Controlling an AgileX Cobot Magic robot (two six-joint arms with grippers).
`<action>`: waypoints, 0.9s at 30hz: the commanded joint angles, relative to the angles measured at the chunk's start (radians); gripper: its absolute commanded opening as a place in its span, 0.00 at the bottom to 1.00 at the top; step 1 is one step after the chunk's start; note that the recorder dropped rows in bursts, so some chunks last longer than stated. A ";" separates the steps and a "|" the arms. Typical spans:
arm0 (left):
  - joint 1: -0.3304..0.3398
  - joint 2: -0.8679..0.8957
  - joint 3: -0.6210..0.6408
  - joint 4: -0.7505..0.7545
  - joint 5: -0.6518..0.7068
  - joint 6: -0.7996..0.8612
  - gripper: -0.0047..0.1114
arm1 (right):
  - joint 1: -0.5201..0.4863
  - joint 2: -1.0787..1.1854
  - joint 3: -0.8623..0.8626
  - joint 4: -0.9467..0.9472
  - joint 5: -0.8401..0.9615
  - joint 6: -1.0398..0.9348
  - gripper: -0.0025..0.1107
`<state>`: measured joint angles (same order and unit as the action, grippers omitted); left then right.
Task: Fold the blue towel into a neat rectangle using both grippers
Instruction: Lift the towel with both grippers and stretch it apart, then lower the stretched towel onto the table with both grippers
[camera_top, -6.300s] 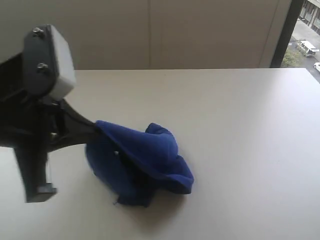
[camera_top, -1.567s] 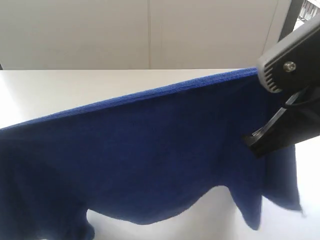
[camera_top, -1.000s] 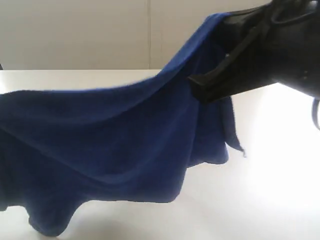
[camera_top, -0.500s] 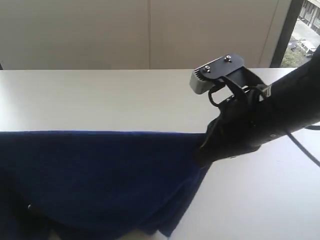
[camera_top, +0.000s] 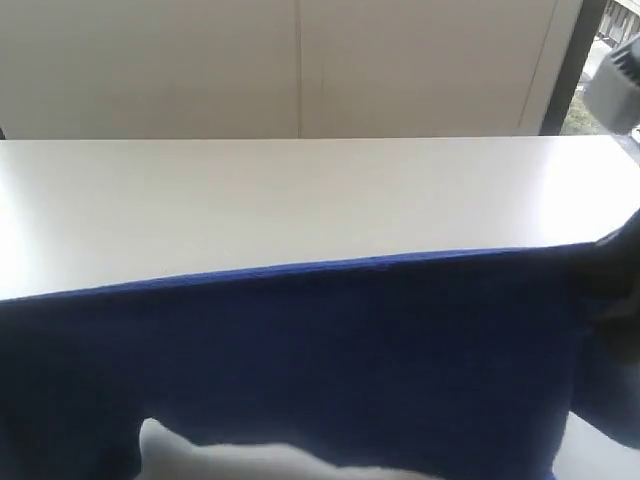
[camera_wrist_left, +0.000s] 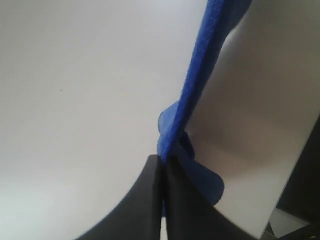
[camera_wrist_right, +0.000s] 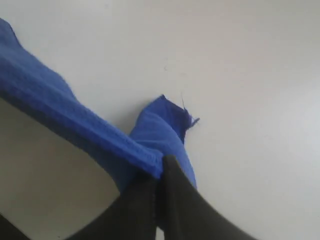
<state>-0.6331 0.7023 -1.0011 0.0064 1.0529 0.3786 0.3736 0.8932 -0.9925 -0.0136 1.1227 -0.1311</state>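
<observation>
My left gripper should put down the end of the towel where a loose flap of the blue towel (camera_wrist_left: 209, 186) hangs past its fingers, and then take the towel closer to the towel's corner.
The blue towel (camera_top: 330, 360) hangs stretched across the lower half of the exterior view, its top edge taut and nearly level above the white table (camera_top: 300, 200). My left gripper (camera_wrist_left: 163, 162) is shut on one corner of the towel (camera_wrist_left: 192, 100), and the cloth runs away from the jaws as a tight edge. My right gripper (camera_wrist_right: 159, 167) is shut on the other corner of the towel (camera_wrist_right: 75, 125), with a loose flap hanging past the fingers. In the exterior view the left gripper is out of frame. Only a dark part of the right arm (camera_top: 615, 275) shows at the right edge.
The white table runs back to a pale wall (camera_top: 300, 70). A dark window frame (camera_top: 565, 70) stands at the far right. A grey part of the right arm (camera_top: 620, 70) shows at the top right corner.
The right arm has swung from the middle out to the right edge, pulling the towel taut and level. The towel now spans the whole width instead of ending near the middle.
</observation>
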 joint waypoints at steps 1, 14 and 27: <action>0.010 -0.016 -0.029 0.159 0.168 -0.017 0.04 | -0.025 -0.042 0.000 -0.251 0.098 0.027 0.02; -0.053 0.122 0.011 0.444 0.129 -0.113 0.04 | -0.025 0.213 0.005 -0.394 0.056 0.157 0.02; 0.010 0.469 0.203 1.130 -0.361 -0.654 0.04 | -0.025 0.592 0.005 -0.733 -0.268 0.397 0.02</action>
<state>-0.6835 1.1236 -0.8183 0.8523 0.5318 -0.1166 0.3784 1.4334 -0.9956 -0.4578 0.7591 0.1689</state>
